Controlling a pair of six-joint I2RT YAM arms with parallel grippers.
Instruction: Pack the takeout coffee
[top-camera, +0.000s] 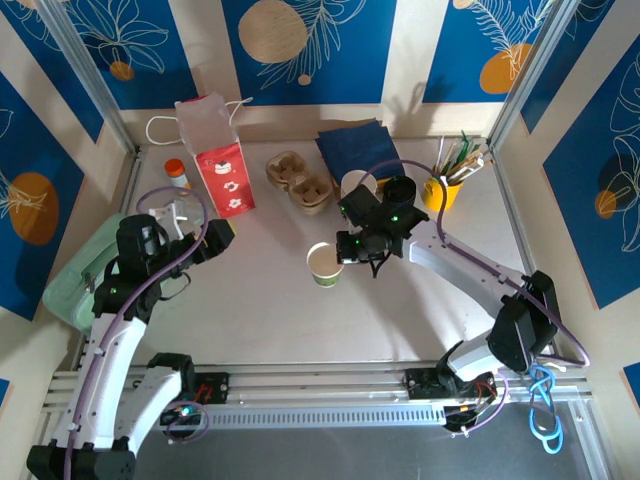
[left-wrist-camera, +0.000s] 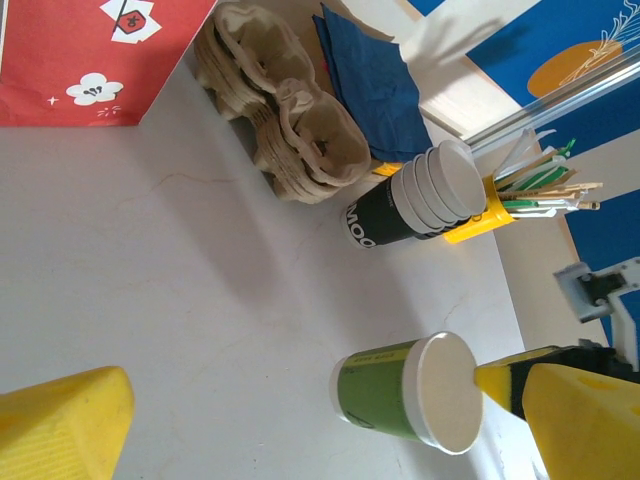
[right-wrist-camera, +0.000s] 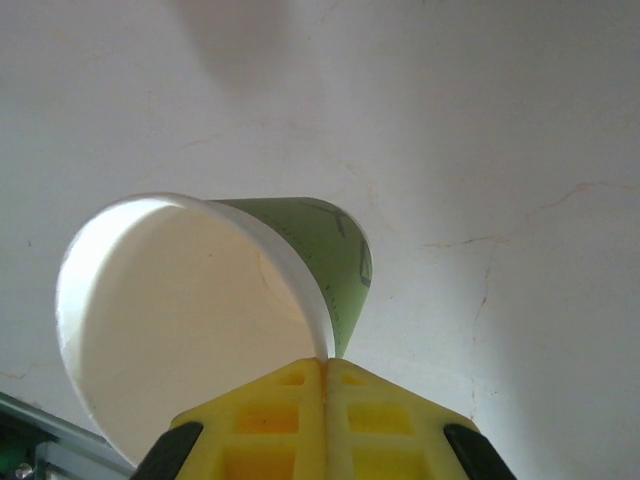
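My right gripper should keep lowering the green cup (top-camera: 324, 264), which hangs upright above clear table space (top-camera: 318, 293), until the cup's bottom rests flat, and then open.
The takeout coffee (top-camera: 325, 265) is a small paper cup with a green side and a white rim. It is held just above the table, mid-table, with its top open and no lid on it. My right gripper (top-camera: 349, 252) is shut on the cup's rim at its right side. In the right wrist view the yellow fingers (right-wrist-camera: 290, 400) pinch the rim of the cup (right-wrist-camera: 335, 255) between them. The left wrist view shows the same cup (left-wrist-camera: 385, 390) with a right fingertip (left-wrist-camera: 492, 378) at its rim. My left gripper (top-camera: 222, 235) hangs open to the cup's left, well apart from it, with nothing between its fingers (left-wrist-camera: 65, 425).
A red-and-white paper bag (top-camera: 220, 175) stands at the back left, with an orange-capped bottle (top-camera: 177, 172) beside it. Cardboard cup carriers (top-camera: 300, 182), blue napkins (top-camera: 355, 148), stacked cups (left-wrist-camera: 430, 190) and a yellow stirrer holder (top-camera: 445, 190) line the back. A pale green tray (top-camera: 70, 285) lies at the far left.
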